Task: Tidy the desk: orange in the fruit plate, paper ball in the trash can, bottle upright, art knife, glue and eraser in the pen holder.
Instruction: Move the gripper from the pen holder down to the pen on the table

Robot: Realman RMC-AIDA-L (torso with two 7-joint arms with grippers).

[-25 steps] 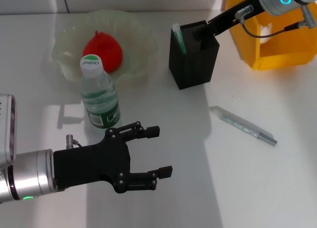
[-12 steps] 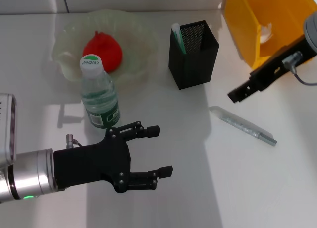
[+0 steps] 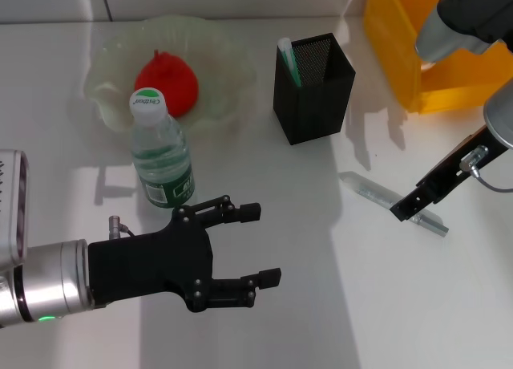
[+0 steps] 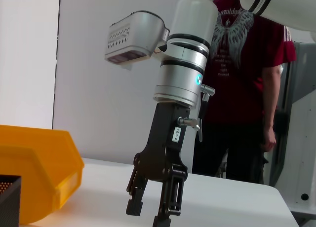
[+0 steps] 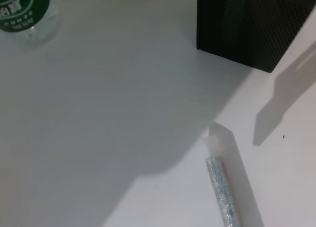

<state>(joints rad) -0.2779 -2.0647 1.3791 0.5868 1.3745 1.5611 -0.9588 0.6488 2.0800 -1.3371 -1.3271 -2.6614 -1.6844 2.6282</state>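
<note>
The right gripper's open fingers are above the free-lying clear glittery stick (image 3: 367, 187), so the robot should keep lowering them toward the stick's middle (image 3: 386, 197) until they are on both sides of it.
The orange (image 3: 165, 81) lies in the pale green fruit plate (image 3: 224, 56). The bottle (image 3: 161, 154) stands upright in front of the plate; its label also shows in the right wrist view (image 5: 22, 12). The black mesh pen holder (image 3: 314, 88) holds a white-and-green stick (image 3: 287, 60). A clear glittery stick (image 3: 377, 194) lies on the table and shows in the right wrist view (image 5: 222, 187). My right gripper (image 3: 402, 211) hangs just over its near half; in the left wrist view (image 4: 148, 214) its fingers stand apart. My left gripper (image 3: 260, 245) is open and empty. Paper ball and eraser are out of view.
The yellow trash can (image 3: 401, 56) stands at the back right, partly behind my right arm, and shows in the left wrist view (image 4: 34, 172). A person in a red shirt (image 4: 242, 79) stands beyond the table.
My right gripper has come away from the pen holder's mouth, swung right and forward, and lowered to the glittery stick. The left arm has not moved.
</note>
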